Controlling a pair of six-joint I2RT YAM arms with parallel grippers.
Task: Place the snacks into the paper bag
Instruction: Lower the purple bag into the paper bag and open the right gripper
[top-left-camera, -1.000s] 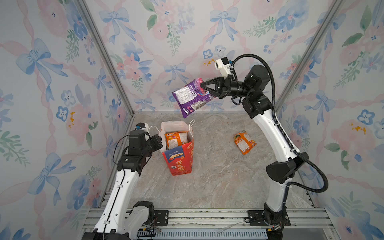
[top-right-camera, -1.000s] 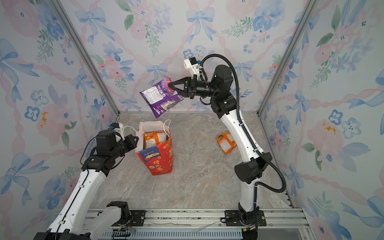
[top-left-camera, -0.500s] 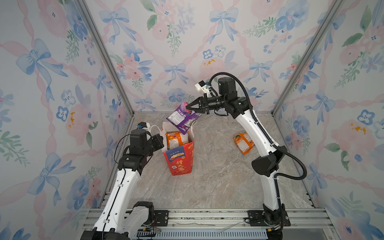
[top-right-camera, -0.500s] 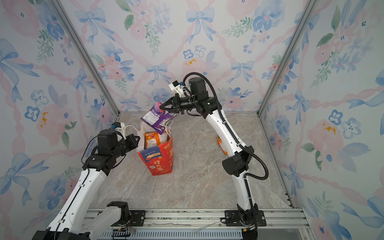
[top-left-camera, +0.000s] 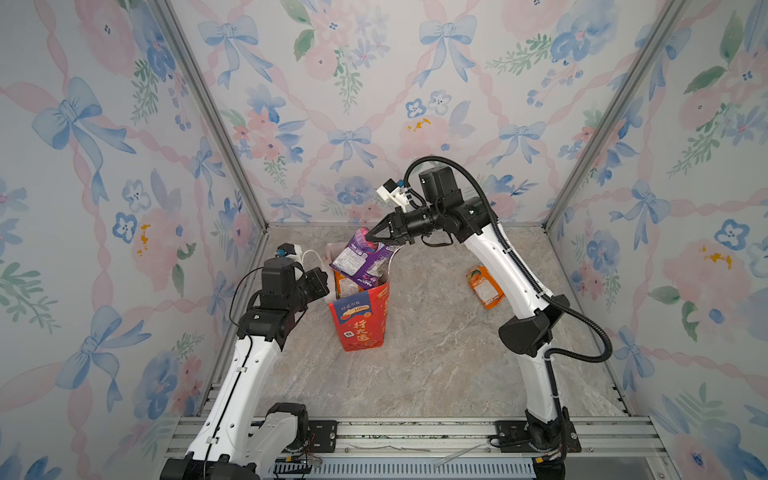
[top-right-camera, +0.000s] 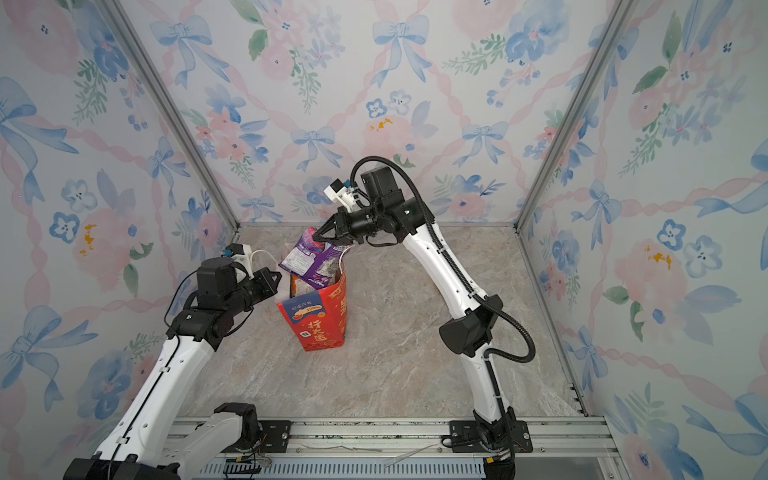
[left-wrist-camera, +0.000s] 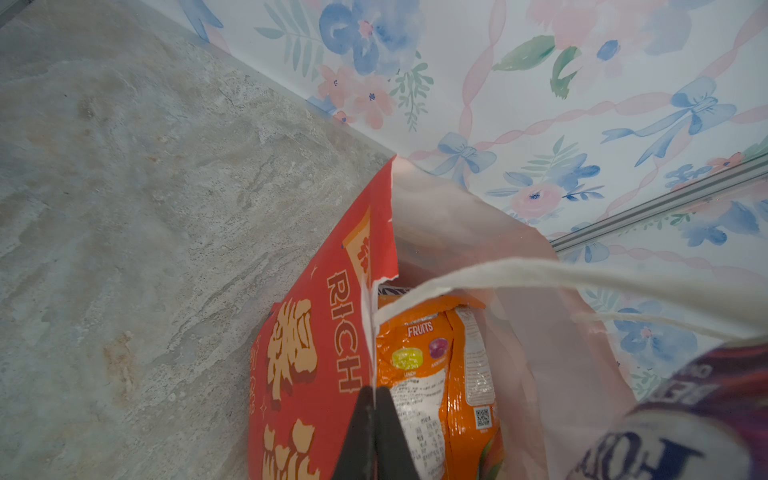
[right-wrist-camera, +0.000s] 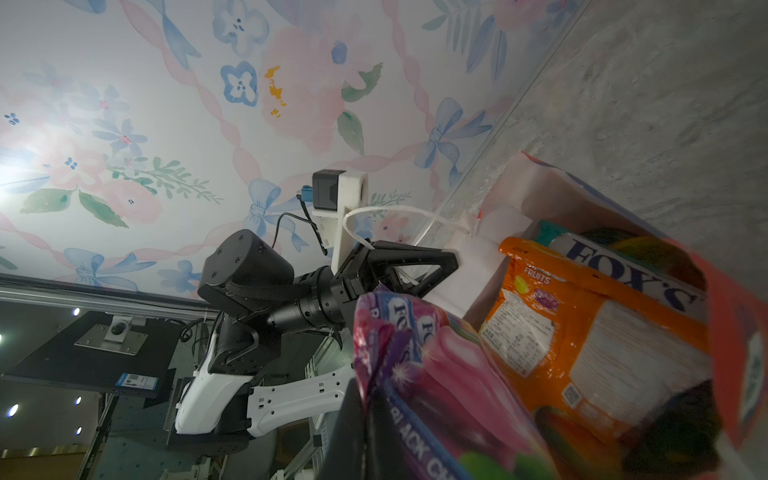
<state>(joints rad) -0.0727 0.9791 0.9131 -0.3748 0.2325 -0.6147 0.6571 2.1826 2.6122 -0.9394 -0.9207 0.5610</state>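
The purple packet's lower end (top-left-camera: 369, 280) is hanging inside the bag's opening (top-left-camera: 344, 283). My right gripper should keep going down until the packet's top edge gets to the bag's rim, and then let go.
The red paper bag (top-left-camera: 362, 322) (top-right-camera: 318, 322) stands upright left of the floor's middle. My left gripper (top-left-camera: 322, 286) (left-wrist-camera: 375, 394) is shut on the bag's torn left rim (left-wrist-camera: 380, 232). My right gripper (top-left-camera: 370, 237) (top-right-camera: 317, 237) (right-wrist-camera: 365, 401) is shut on the top edge of a purple snack packet (top-left-camera: 362, 261) (top-right-camera: 308, 262) (right-wrist-camera: 419, 365). The packet hangs tilted, with its lower end inside the bag's mouth. An orange packet (left-wrist-camera: 436, 374) (right-wrist-camera: 590, 332) stands inside the bag, with a white-and-blue "FOX'S" packet (right-wrist-camera: 623, 270) behind it. Another orange packet (top-left-camera: 484, 287) lies on the floor to the right.
Floral walls close in the marble floor (top-left-camera: 436, 365) on three sides. The bag's white string handle (left-wrist-camera: 561, 272) loops across near my left gripper. A metal rail (top-left-camera: 415, 432) that carries both arm bases runs along the front edge.
My right gripper has come down and to the left with the purple packet, from high by the back wall to the bag's mouth. The left gripper has kept its hold on the rim.
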